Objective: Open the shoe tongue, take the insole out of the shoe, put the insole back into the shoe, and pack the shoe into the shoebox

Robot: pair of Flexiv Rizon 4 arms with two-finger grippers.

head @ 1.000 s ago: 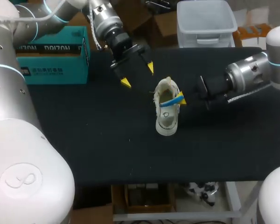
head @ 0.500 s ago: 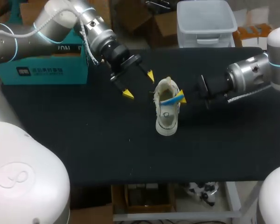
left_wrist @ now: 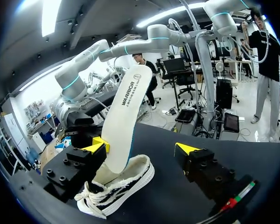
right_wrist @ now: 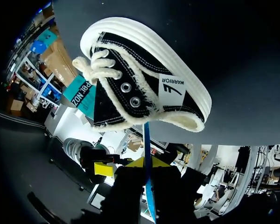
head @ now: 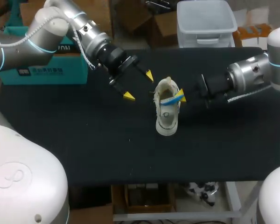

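The insole's lower end (left_wrist: 116,164) already sits inside the shoe's opening, so I expect the insole to slip further in and settle flat when I press it down.
A black-and-white canvas shoe (head: 167,120) stands mid-table, toe toward the back edge. From its opening rises the insole (head: 173,100), white on top and blue beneath, its lower end inside the shoe. My right gripper (head: 181,97) is shut on the insole's edge, low down near the shoe. In the right wrist view the insole (right_wrist: 146,154) shows edge-on between the fingers, with the shoe (right_wrist: 144,84) ahead. My left gripper (head: 139,85) hangs open just left of the shoe, holding nothing. Its wrist view has the insole (left_wrist: 122,116) and shoe (left_wrist: 119,186) ahead of the open left gripper (left_wrist: 140,150).
The teal shoebox (head: 46,65) sits at the table's back left, behind my left arm. A clear plastic bin (head: 205,23) stands at the back edge, right of centre. Bare black tabletop (head: 107,149) stretches across the front.
My left gripper has come a little forward toward the shoe and turned, its arm swinging in from the left. The right gripper, insole and shoe have not moved.
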